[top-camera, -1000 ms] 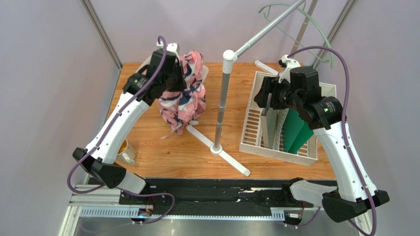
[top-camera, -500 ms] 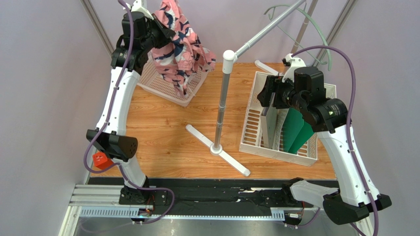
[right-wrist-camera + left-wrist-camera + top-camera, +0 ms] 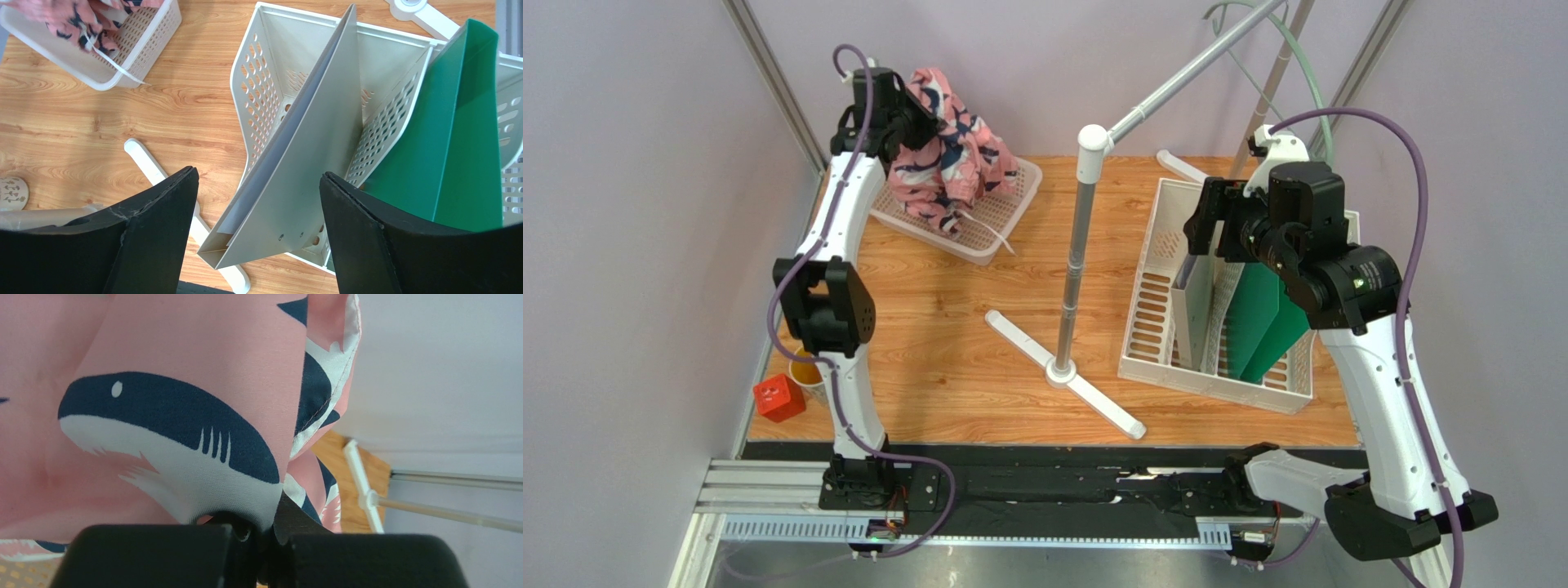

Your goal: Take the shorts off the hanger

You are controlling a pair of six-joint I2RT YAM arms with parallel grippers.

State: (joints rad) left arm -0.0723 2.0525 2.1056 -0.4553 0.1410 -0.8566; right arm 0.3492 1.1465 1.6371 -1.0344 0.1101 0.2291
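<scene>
I should now lower the pink shorts, which hang bunched over the open white basket, with my left gripper until the fabric settles inside, then let go.
The pink shorts with navy-and-white prints hang bunched from my left gripper, which is shut on the fabric, over the white basket at the back left. In the left wrist view the shorts fill the left and middle of the frame and the fabric is pinched between my fingers. The mint-green hanger hangs bare on the grey rack pole at the back right. My right gripper is open and empty above the file rack; the right wrist view shows it spread wide.
A grey rack pole with white cross feet stands mid-table. A white file rack at the right holds a grey folder and a green folder. A red block sits at the left edge.
My left arm has carried the shorts across to above the white basket at the back left. My right arm has risen slightly and shifted right. The hanger has swung.
</scene>
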